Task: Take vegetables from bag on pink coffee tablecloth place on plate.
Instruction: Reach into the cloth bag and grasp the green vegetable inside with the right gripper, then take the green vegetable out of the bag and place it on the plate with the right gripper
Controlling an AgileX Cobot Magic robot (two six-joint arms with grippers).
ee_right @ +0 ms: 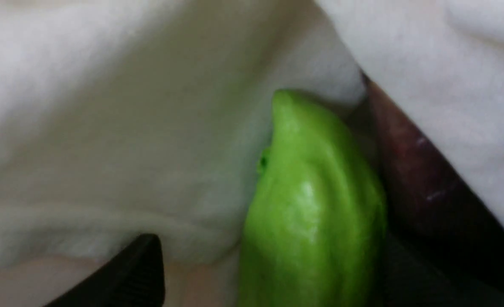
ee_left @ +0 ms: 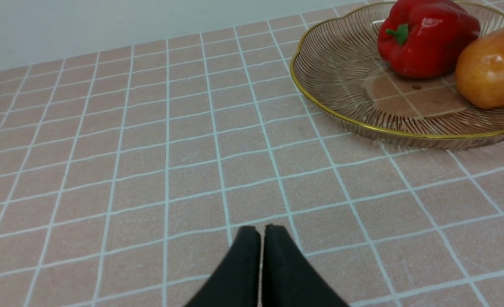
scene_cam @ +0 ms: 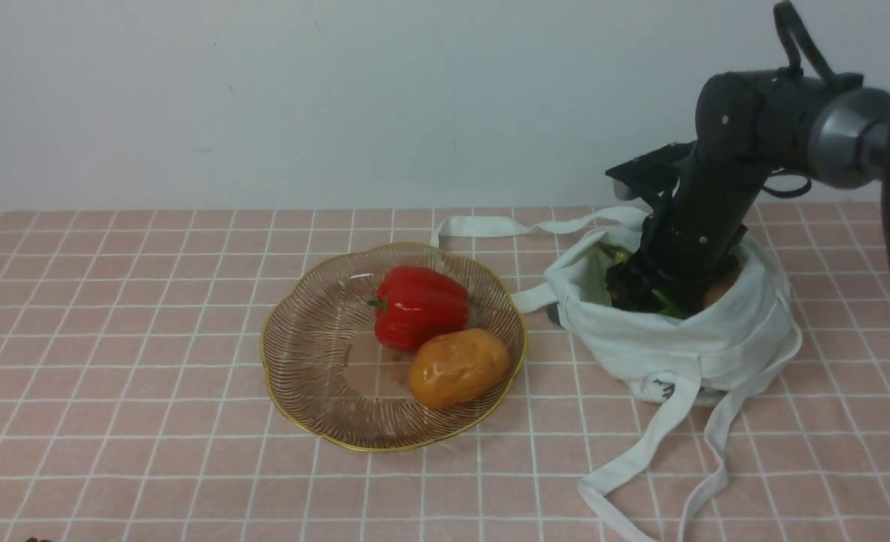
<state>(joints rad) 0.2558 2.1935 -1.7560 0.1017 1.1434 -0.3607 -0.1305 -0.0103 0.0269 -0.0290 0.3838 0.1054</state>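
The green gourd point(ee_right: 314, 215) will come free by itself when I lift it, because the dark purple eggplant point(ee_right: 424, 174) lies next to it rather than across it.
My right gripper point(scene_cam: 644, 290) reaches down into the white bag point(scene_cam: 716, 339) on the pink coffee tablecloth point(scene_cam: 114, 339). In the right wrist view it point(ee_right: 273, 260) stands open astride a bright green gourd point(ee_right: 316, 204), with a gap between one black finger point(ee_right: 128, 273) and the gourd. A dark purple eggplant point(ee_right: 409, 170) lies against the gourd's other side. A bit of orange point(scene_cam: 720, 290) shows in the bag's mouth. The plate point(scene_cam: 283, 391) holds a red pepper point(scene_cam: 419, 305) and an orange vegetable point(scene_cam: 456, 366). My left gripper point(ee_left: 260, 232) is shut and empty, raised over the cloth near the plate point(ee_left: 316, 98).
The bag's long straps point(scene_cam: 641, 467) trail over the cloth toward the front edge, and another strap point(scene_cam: 505, 224) loops behind the plate. A plain white wall point(scene_cam: 339, 98) stands at the back.
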